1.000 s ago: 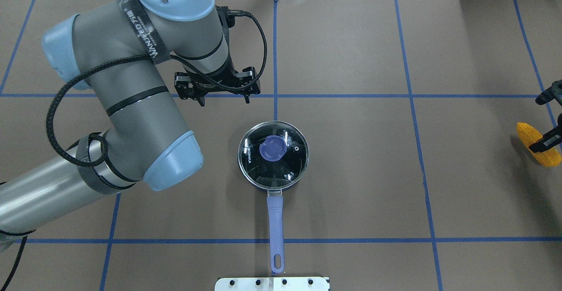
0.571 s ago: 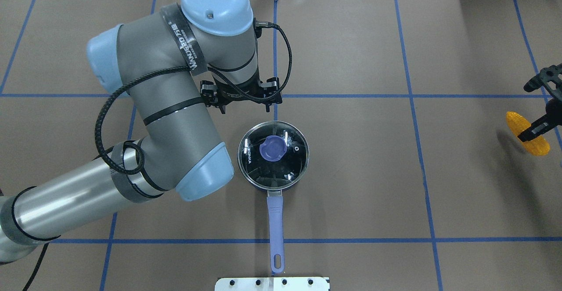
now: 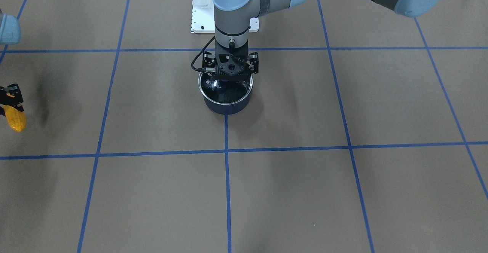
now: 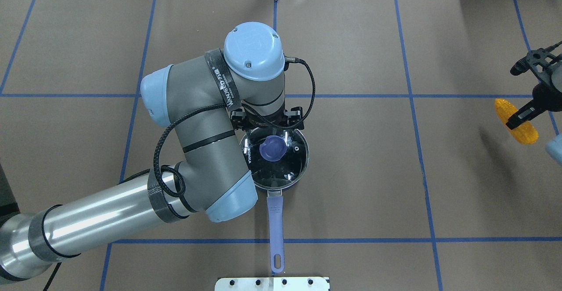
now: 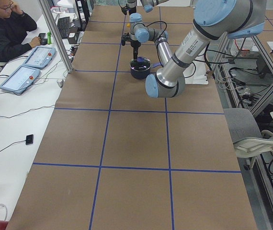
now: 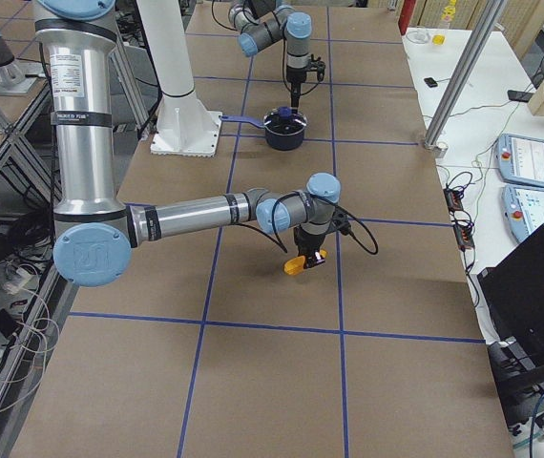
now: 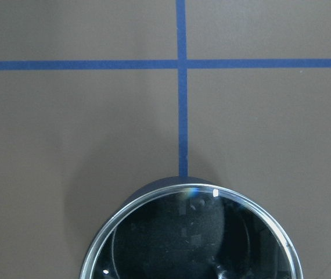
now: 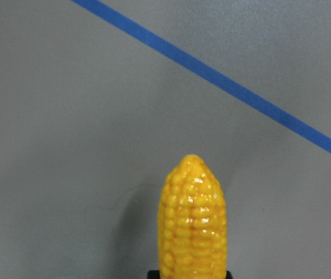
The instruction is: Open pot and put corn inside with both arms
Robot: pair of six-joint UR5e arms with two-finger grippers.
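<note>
Only even darkness can be seen through the glass lid [image 3: 224,92]. The dark blue pot [image 3: 227,108] should turn out to be empty inside when I lift the lid.
The dark blue pot [image 4: 303,168] stands mid-table with its glass lid [image 4: 281,172] on and its lavender handle [image 4: 275,225] pointing toward the robot. The lid's knob [image 4: 272,147] is uncovered. My left gripper [image 4: 267,128] hangs open above the lid's far rim, not touching it; it also shows over the pot [image 3: 227,106] in the front view. The left wrist view shows the lid [image 7: 191,238] from above. My right gripper [image 4: 522,114] is shut on the yellow corn [image 4: 516,122] and holds it above the table at the far right. The corn also shows in the right wrist view [image 8: 193,226].
Blue tape lines [image 4: 410,95] divide the brown table cover. A white mounting plate [image 4: 272,283] lies at the near edge just past the handle's tip. An operator [image 5: 5,28] sits beside control tablets [image 5: 38,56] off the table's side.
My left arm has swung right and toward the pot, from left of the centre line to over the lid's far rim. My right gripper has carried the corn slightly up and left.
</note>
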